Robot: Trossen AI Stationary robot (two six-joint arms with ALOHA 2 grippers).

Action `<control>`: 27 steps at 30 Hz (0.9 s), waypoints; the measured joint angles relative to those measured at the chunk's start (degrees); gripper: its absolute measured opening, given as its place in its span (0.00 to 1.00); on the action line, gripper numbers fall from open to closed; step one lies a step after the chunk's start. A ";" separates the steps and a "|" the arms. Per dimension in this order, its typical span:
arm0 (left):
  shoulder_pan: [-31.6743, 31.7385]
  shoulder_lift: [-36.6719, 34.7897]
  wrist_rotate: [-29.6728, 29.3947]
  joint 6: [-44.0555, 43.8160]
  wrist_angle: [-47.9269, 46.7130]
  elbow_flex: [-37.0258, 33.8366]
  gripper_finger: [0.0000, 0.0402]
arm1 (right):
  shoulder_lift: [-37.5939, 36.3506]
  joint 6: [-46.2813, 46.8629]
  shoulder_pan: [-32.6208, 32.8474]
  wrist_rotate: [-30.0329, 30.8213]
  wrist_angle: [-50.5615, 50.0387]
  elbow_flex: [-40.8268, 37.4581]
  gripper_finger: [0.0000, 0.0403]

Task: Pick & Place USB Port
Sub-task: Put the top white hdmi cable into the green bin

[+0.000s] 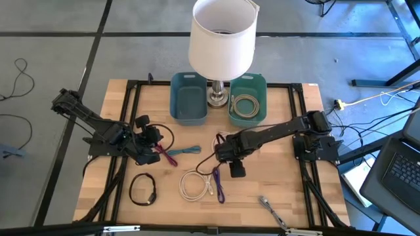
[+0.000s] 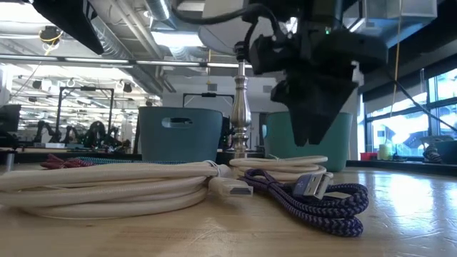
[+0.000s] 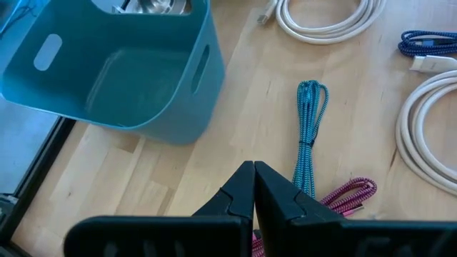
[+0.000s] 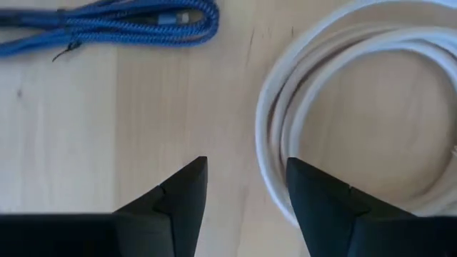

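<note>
I can see the white cable coil's side (image 4: 270,135) below, near one open finger, so my right gripper should center over that side (image 4: 274,153) and move lower before closing.
My right gripper (image 1: 230,160) is open and points down a little above the table. It hangs over the near edge of a white cable coil (image 4: 357,107), and the low view (image 2: 308,139) shows its tips clear of the cables. A blue-purple braided USB cable (image 1: 218,189) lies beside the white coil (image 1: 195,183); its plug (image 2: 308,187) shows in the low view. My left gripper (image 3: 254,178) is shut and empty. It is at the table's left (image 1: 156,153), above a pink cable (image 3: 346,194) and next to a teal braided cable (image 3: 311,121).
A blue bin (image 1: 189,98) and a green bin (image 1: 248,98) holding a white cable stand at the far side, with a lamp (image 1: 222,39) between them. A black cable loop (image 1: 143,189) lies near left, and a metal piece (image 1: 269,208) near right.
</note>
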 joint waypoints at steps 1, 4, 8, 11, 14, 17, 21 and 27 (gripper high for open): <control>-0.01 0.00 0.00 0.00 0.00 0.00 0.01 | 0.00 -0.13 -0.04 0.10 0.58 -0.52 0.48; 0.01 0.00 0.00 0.00 0.00 0.00 0.01 | 0.00 -0.01 -0.04 1.72 2.71 -2.02 0.48; 0.00 0.00 -0.04 0.00 0.00 0.00 0.01 | 0.00 -0.12 -0.15 3.13 6.04 -4.15 0.48; 0.00 0.00 -0.18 0.00 0.00 0.00 0.01 | 0.02 -0.61 -0.36 3.19 9.99 -6.23 0.48; 0.00 0.00 -0.56 0.00 0.00 0.00 0.01 | 0.02 -0.29 -0.89 3.19 13.28 -8.13 0.48; 0.00 0.00 -0.68 0.00 0.01 0.00 0.01 | 0.02 -0.12 -1.69 3.28 15.30 -10.06 0.48; 0.01 0.00 -0.70 0.00 0.00 0.00 0.01 | 0.04 0.57 -2.54 6.15 16.80 -11.91 0.47; 0.00 0.00 -1.54 0.00 0.01 0.00 0.01 | -0.09 1.76 -3.30 6.06 17.71 -12.90 0.36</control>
